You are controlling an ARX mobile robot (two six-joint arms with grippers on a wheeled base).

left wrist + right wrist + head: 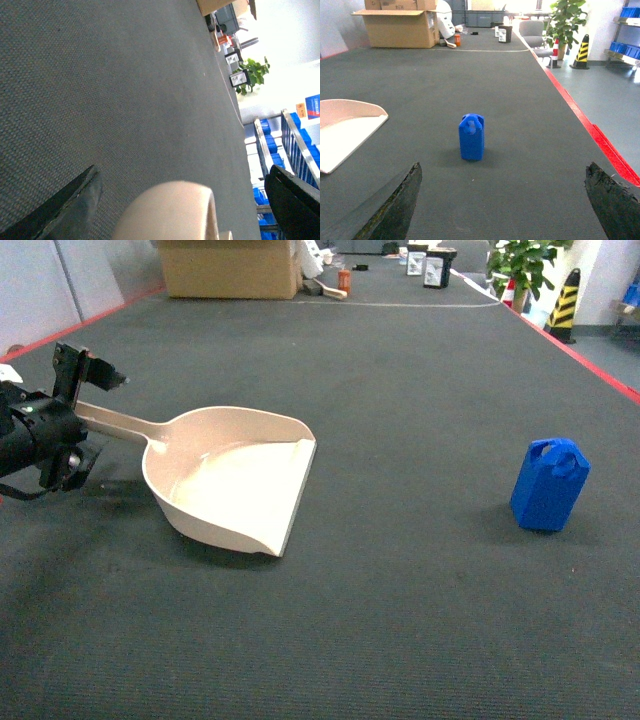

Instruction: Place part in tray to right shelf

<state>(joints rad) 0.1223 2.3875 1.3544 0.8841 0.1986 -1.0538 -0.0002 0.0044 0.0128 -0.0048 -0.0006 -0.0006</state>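
Observation:
My gripper will carry the cream tray, and the blue part [550,486] should stay upright on the dark surface, because it stands apart from the tray [232,468] and not inside it.
The cream tray [235,485] lies on the dark carpet, left of centre, with its long handle [115,422] pointing left. My left gripper [98,418] is open and straddles the end of that handle, one finger above it and one below. In the left wrist view the rounded handle [170,210] sits between the wide-apart fingers [75,205]. The blue part [549,485] stands upright on the carpet to the right, well away from the tray. My right gripper [502,167] is open and empty, with the part [471,136] a short way ahead of it.
A red line [600,140] marks the carpet's right edge. A cardboard box [228,267], small boxes, a plant [525,265] and a striped cone [564,302] stand at the far end. Far off, a steel rack holds blue crates [272,145].

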